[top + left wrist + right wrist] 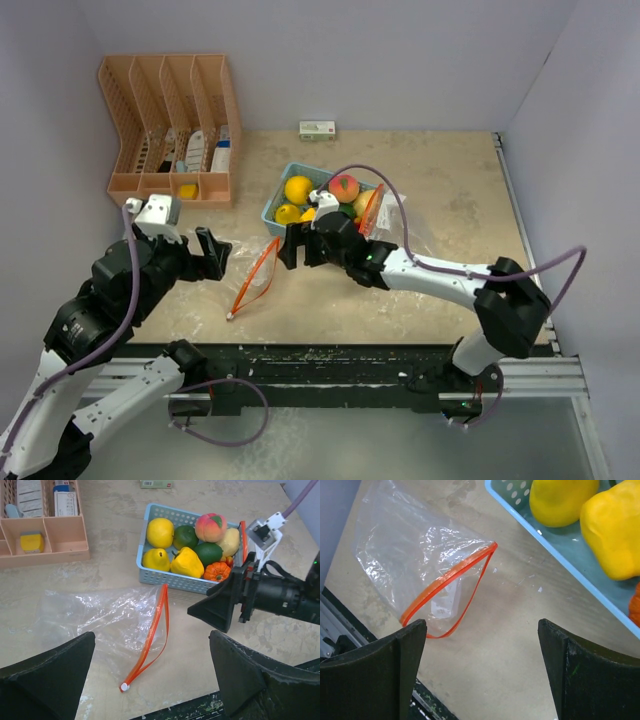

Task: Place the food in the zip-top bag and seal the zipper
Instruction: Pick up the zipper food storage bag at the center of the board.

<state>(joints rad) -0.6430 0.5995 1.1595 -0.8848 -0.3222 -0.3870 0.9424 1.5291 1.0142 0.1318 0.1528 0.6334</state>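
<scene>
The orange zipper's strips (258, 268) are already curving apart, so the clear zip-top bag's opening (261, 281) will open into a wide loop when I pull its edge.
The food (322, 198) is a heap of yellow, green, orange and peach-red toy fruits and vegetables (192, 545) in a light-blue slotted basket (165, 579). The clear zip-top bag (252, 283) lies flat in front of the basket, and its orange zipper (156, 625) gapes open. My left gripper (213, 252) hovers open just left of the bag, with nothing between its fingers (151, 636). From the right, my open right gripper (291, 246) faces the bag's mouth (447, 582), also empty (481, 623). Two yellow pieces (600, 515) show at the basket's corner.
A peach-coloured desk organizer (170, 120) with small items stands at the back left. A small white box (317, 130) lies by the back wall. Another clear bag with an orange strip (372, 208) leans against the basket's right side. The table's black front edge (330, 355) is close.
</scene>
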